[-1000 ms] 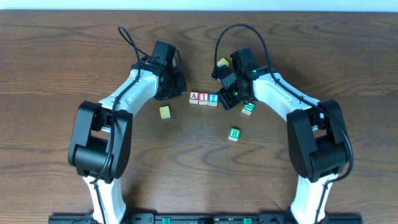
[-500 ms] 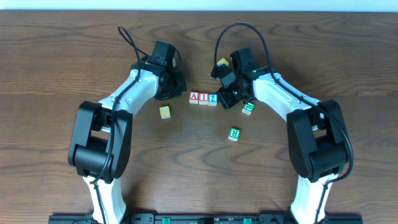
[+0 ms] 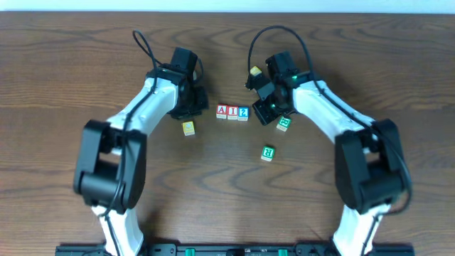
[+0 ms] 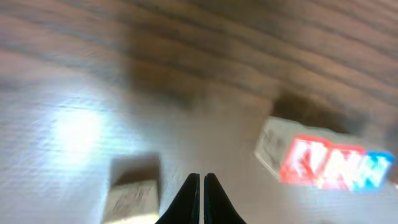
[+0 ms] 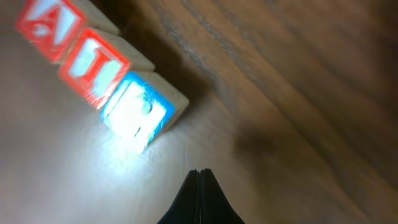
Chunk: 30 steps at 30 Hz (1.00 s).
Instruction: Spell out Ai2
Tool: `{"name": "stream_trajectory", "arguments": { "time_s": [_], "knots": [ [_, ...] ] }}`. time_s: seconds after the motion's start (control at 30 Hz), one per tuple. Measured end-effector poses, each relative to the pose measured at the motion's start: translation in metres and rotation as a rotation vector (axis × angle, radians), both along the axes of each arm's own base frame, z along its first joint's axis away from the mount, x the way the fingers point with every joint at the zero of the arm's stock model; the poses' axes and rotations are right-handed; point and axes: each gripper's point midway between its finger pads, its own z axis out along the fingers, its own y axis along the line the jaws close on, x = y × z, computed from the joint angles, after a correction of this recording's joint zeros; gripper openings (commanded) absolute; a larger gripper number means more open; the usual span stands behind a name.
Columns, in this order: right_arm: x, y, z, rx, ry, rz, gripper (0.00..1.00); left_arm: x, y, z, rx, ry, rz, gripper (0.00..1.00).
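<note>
My right gripper is drawing back from the blue "2", and the "A", "I" and "2" stand flush in order. My right gripper should move back next until it opens well clear.
Three white cubes stand side by side in a row mid-table: a red "A", a red "I" and a blue "2". My left gripper is shut and empty, just left of the "A", apart from it. In the left wrist view its tips point at bare wood, with the blurred row off to the right. My right gripper is shut and empty, just right of the "2". The right wrist view shows its tips below the "2", with the "I" and "A" beyond.
A yellow-faced cube lies below the left gripper and also shows in the left wrist view. Two green-lettered cubes sit right of and below the row. Another yellow cube is by the right wrist.
Both arms have drawn back a little from the row, the left one to the left and the right one to the right. The cubes have not moved.
</note>
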Motion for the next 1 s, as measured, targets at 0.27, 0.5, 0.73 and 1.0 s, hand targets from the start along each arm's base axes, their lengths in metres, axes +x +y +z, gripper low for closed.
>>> {"name": "stream_trajectory", "arguments": {
  "time_s": [0.27, 0.5, 0.73, 1.0],
  "knots": [
    [-0.029, -0.016, 0.135, 0.041, -0.201, -0.020, 0.01, -0.029, 0.014, 0.127, -0.011, -0.219, -0.064, 0.06],
    [-0.104, -0.043, 0.217, 0.075, -0.294, -0.029, 0.01, -0.091, 0.031, 0.216, -0.027, -0.407, -0.149, 0.06],
    [-0.190, -0.073, 0.268, 0.145, -0.479, -0.032, 0.02, -0.165, 0.053, 0.259, -0.049, -0.617, -0.182, 0.06],
    [-0.246, -0.097, 0.246, 0.147, -0.533, -0.049, 0.99, -0.191, 0.062, 0.221, -0.048, -0.574, -0.164, 0.95]
  ]
}}
